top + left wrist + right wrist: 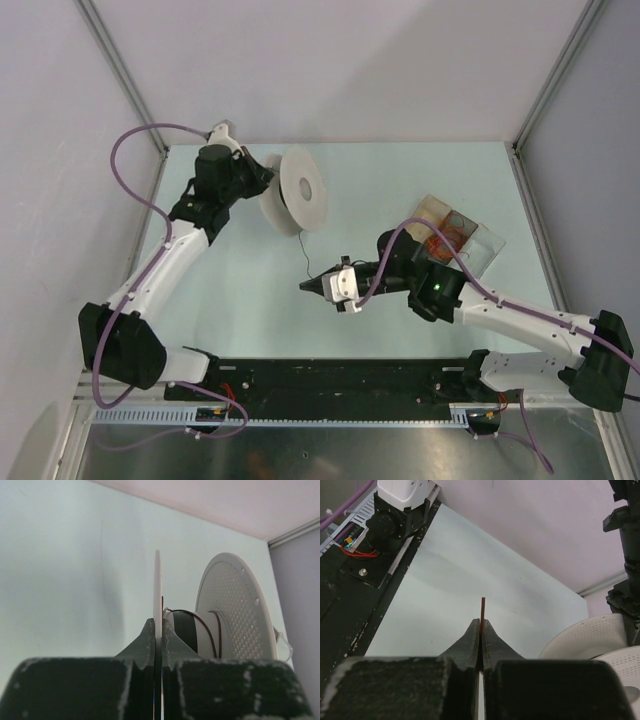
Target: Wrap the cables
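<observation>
I should use my left gripper to bring the spool (309,187) back toward my base because it is close to the far edge of the table, so my right gripper can take the cable round its far side (322,153).
The white perforated spool (300,190) is held up in the air above the table by my left gripper. My left gripper (262,186) is shut on its near flange, seen edge-on in the left wrist view (158,590). A few turns of the thin dark cable (218,635) lie round the hub. The cable (304,250) hangs from the spool down to my right gripper (308,286). That gripper (481,621) is shut on the cable, whose short end (483,607) sticks out past the fingertips. My left gripper (158,622) shows its jaws pressed on the flange.
A clear plastic box (470,240) holding a small orange-red wire coil (445,238) sits at the back right, behind the right arm. The left arm's base (400,500) and the black front rail (340,380) lie along the near edge. Purple cords (140,150) loop by the left wall.
</observation>
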`<state>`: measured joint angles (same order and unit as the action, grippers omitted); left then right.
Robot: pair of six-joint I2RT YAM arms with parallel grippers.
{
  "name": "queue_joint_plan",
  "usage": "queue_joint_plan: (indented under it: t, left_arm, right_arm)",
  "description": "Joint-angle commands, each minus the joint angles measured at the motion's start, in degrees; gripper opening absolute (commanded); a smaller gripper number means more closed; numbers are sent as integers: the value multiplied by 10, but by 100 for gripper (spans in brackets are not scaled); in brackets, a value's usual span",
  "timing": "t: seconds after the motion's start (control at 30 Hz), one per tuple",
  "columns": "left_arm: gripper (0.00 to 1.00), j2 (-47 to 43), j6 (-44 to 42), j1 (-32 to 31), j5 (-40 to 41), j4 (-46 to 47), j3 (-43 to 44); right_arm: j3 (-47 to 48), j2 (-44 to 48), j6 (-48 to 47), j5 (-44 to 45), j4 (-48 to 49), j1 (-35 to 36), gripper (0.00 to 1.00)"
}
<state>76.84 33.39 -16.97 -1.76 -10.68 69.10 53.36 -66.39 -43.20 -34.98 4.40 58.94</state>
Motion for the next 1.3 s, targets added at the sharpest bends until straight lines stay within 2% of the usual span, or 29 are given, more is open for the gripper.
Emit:
queue_joint_plan:
  t: [0.0, 0.17, 0.43, 0.73, 1.03, 1.27]
  left_arm:
    - [0, -10, -2, 8, -15, 53, 15]
    - [0, -22, -35, 1, -43, 57, 34]
    - [0, -27, -91, -44, -12, 57, -14]
    - [0, -20, -128, -113, -20, 56, -53]
    - [0, -57, -154, -148, -105, 64, -114]
    - [0, -99, -187, -150, -138, 70, -157]
  right_arm:
    - [12, 13, -13, 22, -43, -3, 0]
    - [11, 15, 12, 26, -58, -31, 0]
    - [37, 13, 22, 35, 57, -3, 0]
    - [96, -46, -21, 35, 163, -8, 0]
    - [144, -118, 20, 36, 244, -108, 0]
    - [174, -148, 55, 37, 263, -185, 0]
